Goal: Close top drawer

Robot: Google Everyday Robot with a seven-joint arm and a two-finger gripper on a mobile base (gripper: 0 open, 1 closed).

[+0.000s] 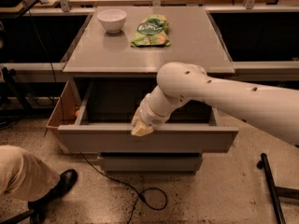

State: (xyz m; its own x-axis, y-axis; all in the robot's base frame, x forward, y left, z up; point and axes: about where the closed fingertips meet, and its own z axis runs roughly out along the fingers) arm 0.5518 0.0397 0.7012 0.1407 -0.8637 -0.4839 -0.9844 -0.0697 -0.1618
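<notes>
My gripper is over the drawer's top edge (127, 127), my arm across the drawer's open inside, so next I release, withdraw and push from the drawer panel's front side (153, 142).
The top drawer (187, 139) is a wide, shallow grey box with a plain flat front, pulled out from under the grey cabinet top (196, 45). Its inside looks bare. My white arm reaches in from the right. My gripper (141, 127) is at the top edge of the drawer's front panel, left of its middle, with its pale tip touching or just over that edge.
A white bowl (112, 19) and a green snack bag (152, 30) lie on the cabinet top. A lower drawer front (149, 163) shows below. A cardboard box (63, 111) stands at the cabinet's left. A person's leg and shoe (46, 185) are at bottom left; a cable (140, 195) lies on the floor.
</notes>
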